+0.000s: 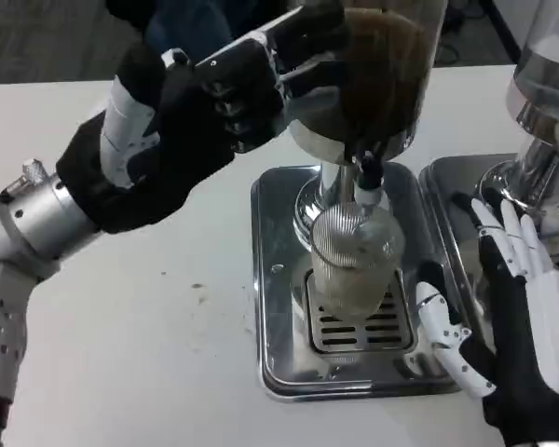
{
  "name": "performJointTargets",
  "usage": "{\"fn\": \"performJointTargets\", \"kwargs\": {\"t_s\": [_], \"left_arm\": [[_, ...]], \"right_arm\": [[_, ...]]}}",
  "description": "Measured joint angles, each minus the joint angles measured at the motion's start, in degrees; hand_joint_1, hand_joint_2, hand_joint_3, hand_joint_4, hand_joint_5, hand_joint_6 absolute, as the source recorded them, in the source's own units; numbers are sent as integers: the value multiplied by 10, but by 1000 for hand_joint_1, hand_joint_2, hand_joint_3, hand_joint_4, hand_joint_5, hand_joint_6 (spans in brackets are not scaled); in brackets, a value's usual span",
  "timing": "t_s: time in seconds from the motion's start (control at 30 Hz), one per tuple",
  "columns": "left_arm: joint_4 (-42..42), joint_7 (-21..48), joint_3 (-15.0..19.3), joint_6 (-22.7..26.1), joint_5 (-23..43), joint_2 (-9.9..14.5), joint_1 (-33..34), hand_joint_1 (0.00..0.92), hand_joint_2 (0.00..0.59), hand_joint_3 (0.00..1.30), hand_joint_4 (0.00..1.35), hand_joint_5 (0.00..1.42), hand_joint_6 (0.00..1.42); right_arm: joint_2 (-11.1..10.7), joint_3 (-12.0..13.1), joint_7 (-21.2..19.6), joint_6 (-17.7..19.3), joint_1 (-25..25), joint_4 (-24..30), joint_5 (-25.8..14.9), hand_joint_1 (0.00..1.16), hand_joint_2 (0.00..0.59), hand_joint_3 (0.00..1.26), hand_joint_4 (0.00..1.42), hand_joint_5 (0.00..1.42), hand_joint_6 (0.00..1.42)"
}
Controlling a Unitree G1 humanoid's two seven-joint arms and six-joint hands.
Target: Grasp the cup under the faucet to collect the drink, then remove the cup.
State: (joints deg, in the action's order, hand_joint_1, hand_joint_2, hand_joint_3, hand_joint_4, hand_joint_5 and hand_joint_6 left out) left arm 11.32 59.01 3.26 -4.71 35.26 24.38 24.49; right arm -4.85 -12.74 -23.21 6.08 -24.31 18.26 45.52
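Observation:
The black faucet (369, 177) is hanging close over the cup's rim (356, 265), so when I take the cup away, it will come out sideways, still upright, before it goes up.
A clear ribbed cup (356, 253) stands on the drip grate (359, 328) under the black faucet (367, 173) of a dispenser whose tank (384, 65) holds a dark drink. The cup is still empty. My left hand (200, 121) is raised at the tank's left side, fingers stretched toward it and touching or nearly touching the tank; nothing is in it. My right hand (503, 317) hangs open just right of the cup, fingers spread, a small gap between them and the cup.
The chrome drip tray (279, 279) surrounds the grate. A second dispenser (545, 102) with its own tray (443, 196) stands at the right edge, close behind my right hand. Bare white table (149, 326) lies to the left.

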Motion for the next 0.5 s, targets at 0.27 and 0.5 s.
{"fn": "performJointTargets", "kwargs": {"t_s": [0.27, 0.5], "left_arm": [[1, 0, -8, 2, -33, -21, 2, 0, 75, 52, 0, 30, 26], [16, 0, -20, -4, -67, -40, 4, 0, 80, 2, 0, 0, 0]], "right_arm": [[2, -7, -3, 0, 2, -5, -1, 204, 450, 126, 14, 0, 33], [0, -11, -7, 0, 2, -7, -2, 196, 435, 125, 14, 0, 33]]}}
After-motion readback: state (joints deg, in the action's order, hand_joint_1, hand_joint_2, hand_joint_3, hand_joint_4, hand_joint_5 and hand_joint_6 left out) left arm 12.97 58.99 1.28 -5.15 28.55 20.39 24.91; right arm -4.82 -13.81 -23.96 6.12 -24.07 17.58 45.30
